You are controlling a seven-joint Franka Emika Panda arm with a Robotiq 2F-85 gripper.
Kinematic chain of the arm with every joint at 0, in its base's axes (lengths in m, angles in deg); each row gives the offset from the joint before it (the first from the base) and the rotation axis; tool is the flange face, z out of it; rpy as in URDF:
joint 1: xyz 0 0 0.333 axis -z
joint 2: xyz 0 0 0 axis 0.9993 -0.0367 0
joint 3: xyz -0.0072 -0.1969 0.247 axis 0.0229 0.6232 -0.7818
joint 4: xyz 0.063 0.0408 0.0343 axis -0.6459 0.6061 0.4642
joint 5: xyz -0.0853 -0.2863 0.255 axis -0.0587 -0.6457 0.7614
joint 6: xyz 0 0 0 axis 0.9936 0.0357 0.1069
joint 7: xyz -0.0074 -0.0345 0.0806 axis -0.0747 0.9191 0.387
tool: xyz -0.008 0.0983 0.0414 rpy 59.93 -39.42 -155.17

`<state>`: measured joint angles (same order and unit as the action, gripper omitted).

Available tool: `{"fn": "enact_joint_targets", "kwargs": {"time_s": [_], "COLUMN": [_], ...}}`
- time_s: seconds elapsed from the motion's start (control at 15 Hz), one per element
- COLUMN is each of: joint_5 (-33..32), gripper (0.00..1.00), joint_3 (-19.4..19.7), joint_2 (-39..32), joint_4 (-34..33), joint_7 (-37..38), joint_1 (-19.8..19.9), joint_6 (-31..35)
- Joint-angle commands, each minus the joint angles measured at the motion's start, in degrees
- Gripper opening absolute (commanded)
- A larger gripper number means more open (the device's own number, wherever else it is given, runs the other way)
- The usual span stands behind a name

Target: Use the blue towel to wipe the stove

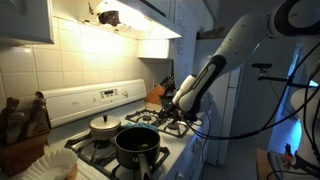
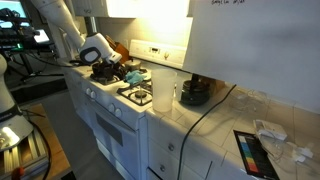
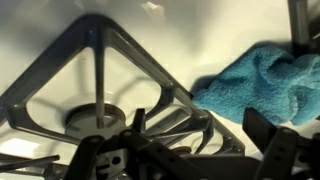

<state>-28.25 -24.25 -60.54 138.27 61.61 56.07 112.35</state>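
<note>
The blue towel [image 3: 250, 88] is lying bunched up in loose folds [image 3: 285, 72]. It will open up and hang limp under my gripper when I lift it.
The blue towel [image 3: 262, 82] lies bunched on the white stove top [image 3: 60, 40] at the right of the wrist view, beside a black burner grate [image 3: 110, 70]. My gripper [image 3: 197, 122] hangs low over that grate, its dark fingers spread apart with nothing between them; the towel lies just beyond the right finger. In both exterior views the arm reaches down to a burner, with the gripper [image 1: 178, 108] [image 2: 100, 62] close above the grates. The towel is in sight in both exterior views, on the stove top beside the pots.
A black pot [image 1: 137, 145] and a lidded pot [image 1: 104, 125] stand on the nearer burners. A knife block [image 1: 156, 93] sits at the back. A clear container [image 2: 163, 92] and a dark appliance [image 2: 195, 93] stand on the counter beside the stove [image 2: 100, 95].
</note>
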Motion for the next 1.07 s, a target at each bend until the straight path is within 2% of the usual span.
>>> {"fn": "enact_joint_targets", "kwargs": {"time_s": [0.0, 0.13, 0.27, 0.53, 0.6, 0.8, 0.93, 1.0], "joint_5": [2.8, 1.9, 1.3, 1.1, -4.8, -6.2, -8.1, -9.3], "gripper": [1.00, 1.00, 1.00, 1.00, 1.00, 1.00, 1.00, 1.00], "joint_3": [7.8, 10.3, 11.2, 9.1, 4.2, -4.6, -8.4, -9.0], "joint_2": [-6.2, -8.1, -9.9, -11.6, -10.5, -11.6, -13.2, -14.0], "joint_4": [-9.2, -13.5, -17.3, -22.9, -23.3, -26.6, -28.5, -29.5], "joint_7": [8.3, 12.0, 14.9, 16.0, 20.1, 21.2, 22.5, 23.2], "joint_1": [-9.1, -11.6, -12.0, -8.5, -3.1, 5.4, 9.4, 10.4], "joint_6": [-3.0, -5.1, -9.7, -23.0, -23.7, -23.1, -23.5, -24.2]}}
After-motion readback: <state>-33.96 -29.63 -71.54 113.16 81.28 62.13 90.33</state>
